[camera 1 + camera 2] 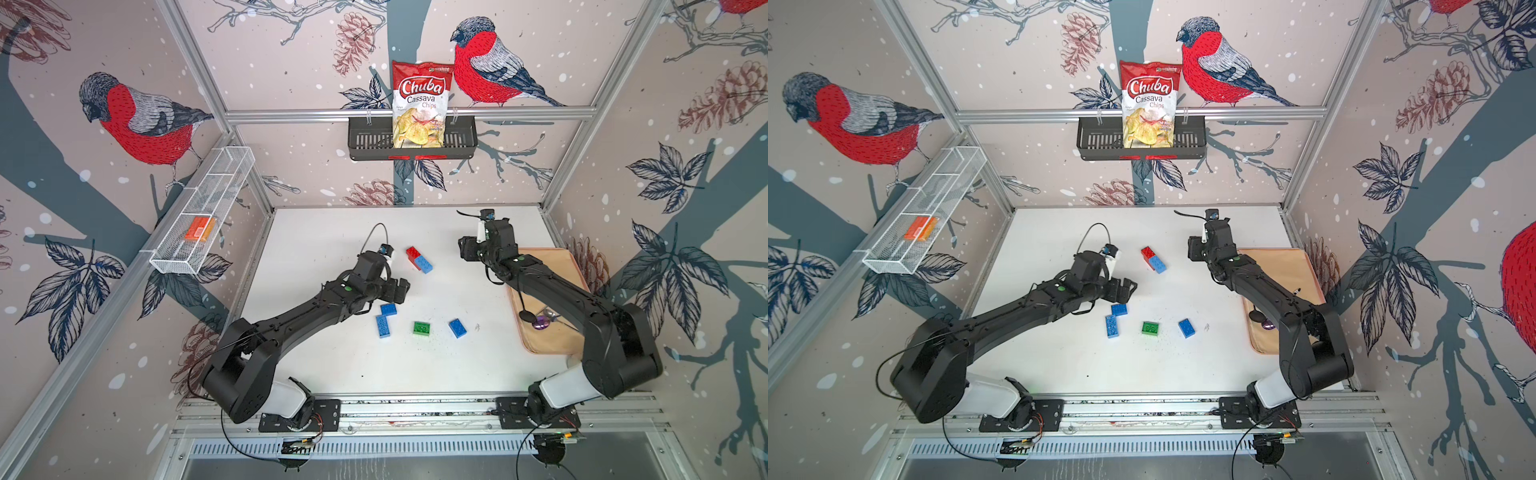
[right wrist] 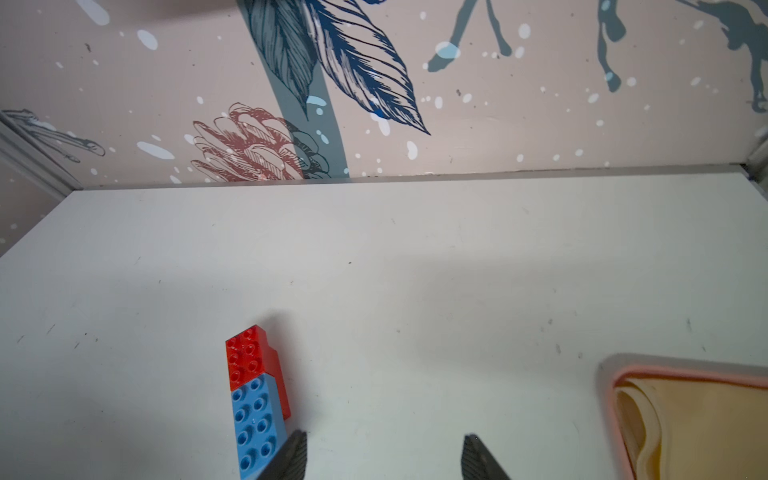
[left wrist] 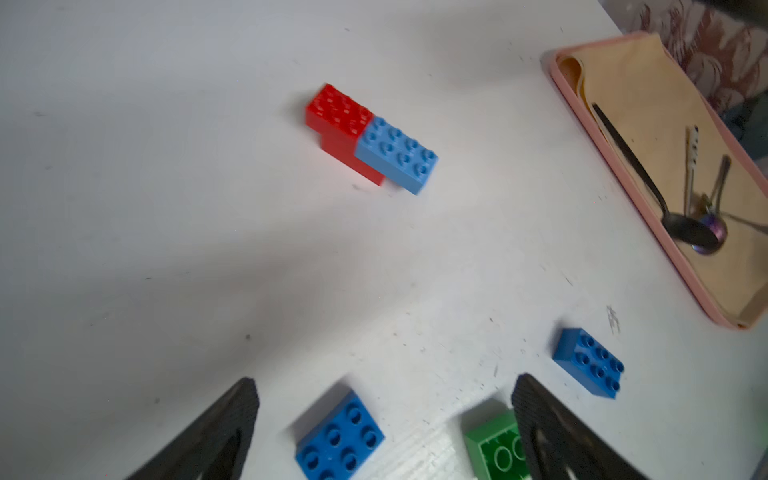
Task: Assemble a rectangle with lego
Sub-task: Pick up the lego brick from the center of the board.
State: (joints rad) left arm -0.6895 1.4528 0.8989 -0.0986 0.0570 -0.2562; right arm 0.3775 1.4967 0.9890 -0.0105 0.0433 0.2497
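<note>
The shorter blue brick point(image 1: 389, 308) lies crooked beside the long blue brick's end point(image 1: 381, 317), so next I pinch it with my left gripper, turn it and put it down clear.
A red and light blue lego assembly point(image 1: 419, 259) lies mid-table, studs up, with a second red brick under it point(image 3: 370, 137). Nearer the front lie a square blue brick point(image 1: 388, 309), a long blue brick point(image 1: 383, 326), a green brick point(image 1: 422, 328) turned underside up, and another blue brick point(image 1: 457, 328). My left gripper point(image 1: 401, 289) hangs open just behind the square blue brick point(image 3: 338, 436), which shows between its fingers in the left wrist view. My right gripper point(image 1: 467, 249) is open and empty to the right of the assembly point(image 2: 255, 399), one fingertip point(image 2: 297, 444) close to its light blue end.
A pink tray point(image 1: 548, 340) lined with beige cloth holds spoons point(image 3: 681, 224) at the table's right, under my right arm. On the back wall a black basket point(image 1: 365, 137) holds a chips bag point(image 1: 419, 104). A white wire mesh rack point(image 1: 199, 208) on the left wall holds an orange box.
</note>
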